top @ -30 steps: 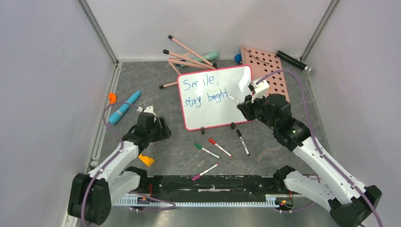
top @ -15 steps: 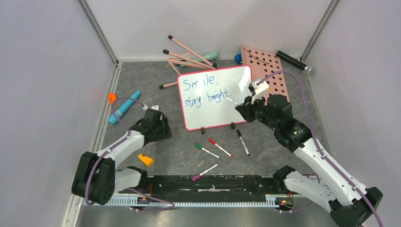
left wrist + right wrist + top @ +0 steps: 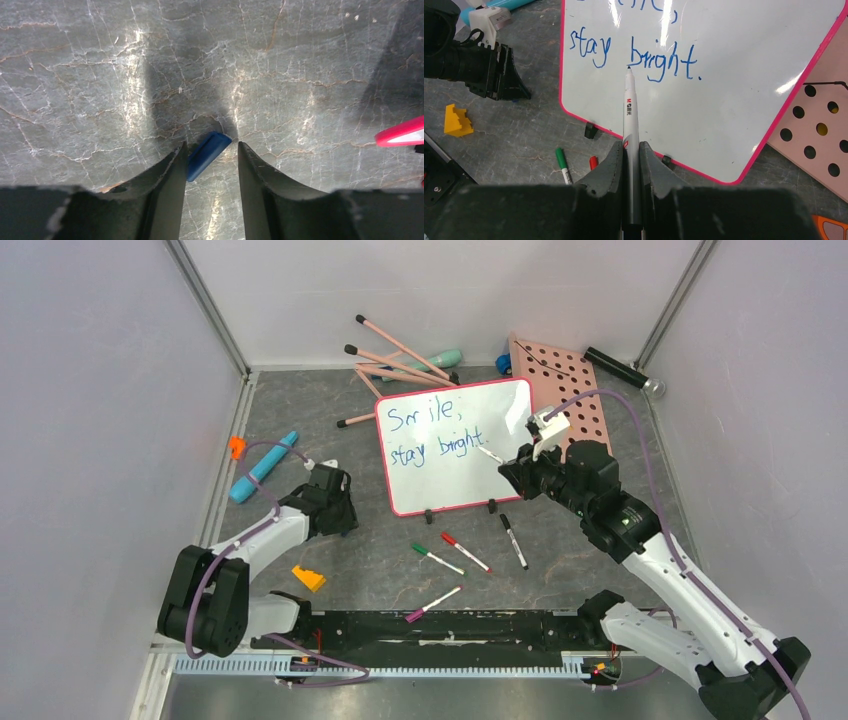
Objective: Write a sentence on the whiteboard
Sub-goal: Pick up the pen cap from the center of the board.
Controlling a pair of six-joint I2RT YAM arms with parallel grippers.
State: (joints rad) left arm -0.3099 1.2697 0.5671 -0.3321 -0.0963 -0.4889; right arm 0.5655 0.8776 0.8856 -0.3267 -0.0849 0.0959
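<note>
The blue cap is tilted between my left gripper's fingers, so next I grip it in line with them and lift it to face the white marker's tip.
The whiteboard stands mid-table, pink-rimmed, with the blue sentence "Smile, stay bright." in two lines. My right gripper sits at the board's right edge, shut on a white marker. The marker's tip hovers over "bright" in the sentence on the whiteboard. My left gripper points down at the table left of the board. Its jaws stand apart around a small blue cap, which touches the left finger only.
Green, red, black and magenta markers lie in front of the board. An orange block and a blue pen are at left. A pink pegboard, pink sticks and a black cylinder lie behind.
My left arm has lowered slightly toward the table, and its jaws have narrowed around the blue cap. The right arm and marker have barely moved.
</note>
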